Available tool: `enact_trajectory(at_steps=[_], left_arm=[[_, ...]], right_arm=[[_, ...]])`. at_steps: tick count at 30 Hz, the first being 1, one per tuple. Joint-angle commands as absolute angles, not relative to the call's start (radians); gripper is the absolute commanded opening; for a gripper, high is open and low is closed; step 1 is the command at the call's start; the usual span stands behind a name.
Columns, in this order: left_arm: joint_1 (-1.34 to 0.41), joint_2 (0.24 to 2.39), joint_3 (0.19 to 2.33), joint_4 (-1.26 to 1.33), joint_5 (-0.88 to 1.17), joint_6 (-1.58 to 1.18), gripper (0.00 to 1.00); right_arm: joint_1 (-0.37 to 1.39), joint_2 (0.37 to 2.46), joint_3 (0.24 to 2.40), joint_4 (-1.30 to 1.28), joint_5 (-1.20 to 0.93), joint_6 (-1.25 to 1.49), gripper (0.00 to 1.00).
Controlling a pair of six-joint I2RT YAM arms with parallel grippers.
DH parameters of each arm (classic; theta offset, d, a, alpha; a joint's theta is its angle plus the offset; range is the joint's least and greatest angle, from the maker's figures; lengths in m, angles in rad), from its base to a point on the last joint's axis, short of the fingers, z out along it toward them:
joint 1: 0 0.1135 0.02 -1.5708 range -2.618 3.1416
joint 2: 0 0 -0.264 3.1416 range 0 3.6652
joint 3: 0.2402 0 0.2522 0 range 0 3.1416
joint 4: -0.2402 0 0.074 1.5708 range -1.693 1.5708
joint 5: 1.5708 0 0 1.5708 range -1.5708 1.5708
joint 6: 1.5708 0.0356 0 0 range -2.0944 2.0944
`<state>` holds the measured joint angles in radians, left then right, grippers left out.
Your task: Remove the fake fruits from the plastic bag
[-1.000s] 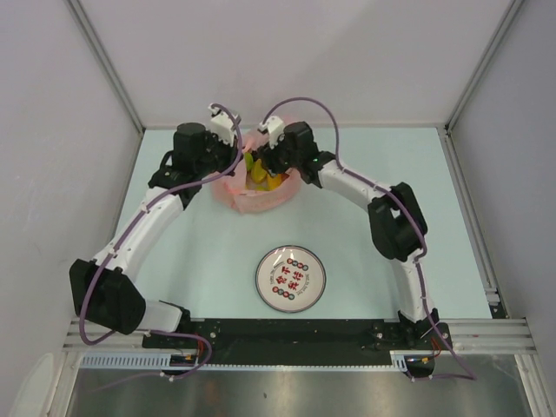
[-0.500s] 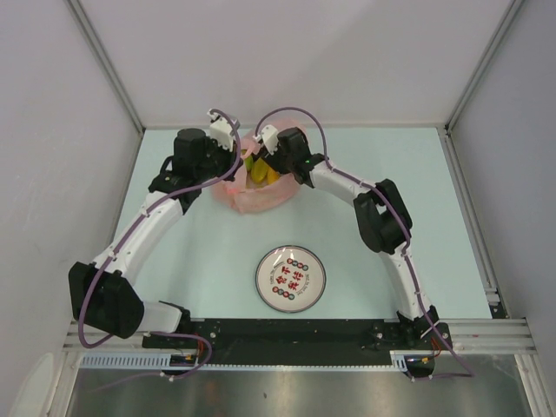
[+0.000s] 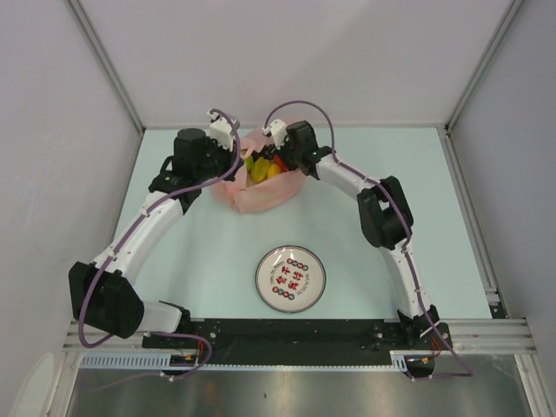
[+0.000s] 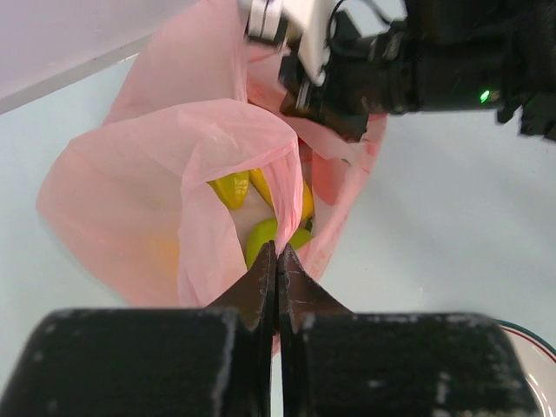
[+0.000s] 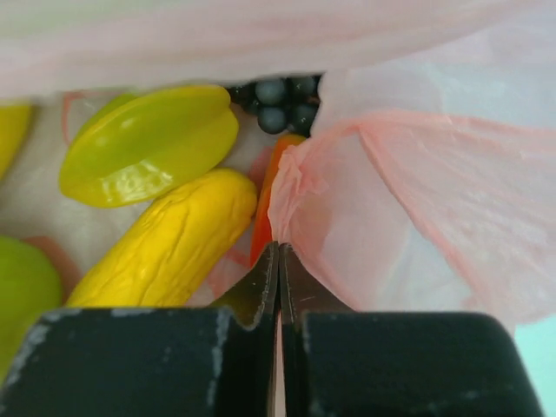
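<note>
The bag's film (image 4: 282, 178) folds over the fruits and makes the bag's opening narrower, so next my right gripper pulls the bag's gathered rim (image 5: 291, 184) wide while my left gripper holds, before reaching in.
The pink plastic bag (image 3: 257, 196) lies at the far middle of the table, mouth up, with the fake fruits (image 3: 261, 168) showing inside. My left gripper (image 3: 237, 163) is shut on the bag's left rim (image 4: 287, 178), its fingertips (image 4: 277, 254) pinching thin film. My right gripper (image 3: 280, 162) is shut on a gathered fold of the right rim (image 5: 300, 187). Past its tips (image 5: 279, 252) lie a long yellow fruit (image 5: 165, 248), a yellow-green ridged fruit (image 5: 148, 143), a dark grape bunch (image 5: 282, 104) and an orange piece (image 5: 264, 208). A green fruit (image 4: 261, 239) sits low in the bag.
A round white plate (image 3: 263, 265) with red lettering lies on the pale green table nearer the arm bases. Grey walls close in the table on the left, right and far sides. The right arm's wrist (image 4: 391, 69) hangs over the bag.
My right gripper has closed onto the bag's right rim, and its wrist has drawn slightly back to the right. The left gripper keeps its hold, unmoved.
</note>
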<state>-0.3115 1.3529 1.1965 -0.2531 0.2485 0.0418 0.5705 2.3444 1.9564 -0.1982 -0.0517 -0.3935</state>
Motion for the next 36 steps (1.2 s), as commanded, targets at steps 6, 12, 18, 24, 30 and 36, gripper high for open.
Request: enact_trajectory(at_steps=[6, 12, 18, 24, 30, 36], left_arm=[[-0.307, 1.446, 1.298, -0.184, 0.307, 0.012, 0.00], [-0.327, 1.656, 1.644, -0.227, 0.371, 0.006, 0.00], [-0.336, 1.933, 2.124, -0.222, 0.443, -0.006, 0.00], [-0.363, 1.970, 2.303, -0.160, 0.462, -0.002, 0.00], [-0.397, 1.771, 1.991, -0.264, 0.558, 0.073, 0.00], [-0.400, 1.554, 1.481, -0.256, 0.548, 0.095, 0.00]], right_arm=[[0.391, 2.096, 2.065, -0.180, -0.152, -0.011, 0.00], [0.252, 2.098, 2.167, -0.092, -0.146, 0.064, 0.00], [0.173, 2.138, 2.309, -0.023, -0.069, 0.065, 0.00], [0.149, 1.952, 2.159, -0.028, -0.064, 0.011, 0.00], [0.137, 1.584, 1.583, -0.081, -0.119, 0.040, 0.00], [0.138, 1.364, 1.098, -0.158, -0.225, 0.097, 0.00]])
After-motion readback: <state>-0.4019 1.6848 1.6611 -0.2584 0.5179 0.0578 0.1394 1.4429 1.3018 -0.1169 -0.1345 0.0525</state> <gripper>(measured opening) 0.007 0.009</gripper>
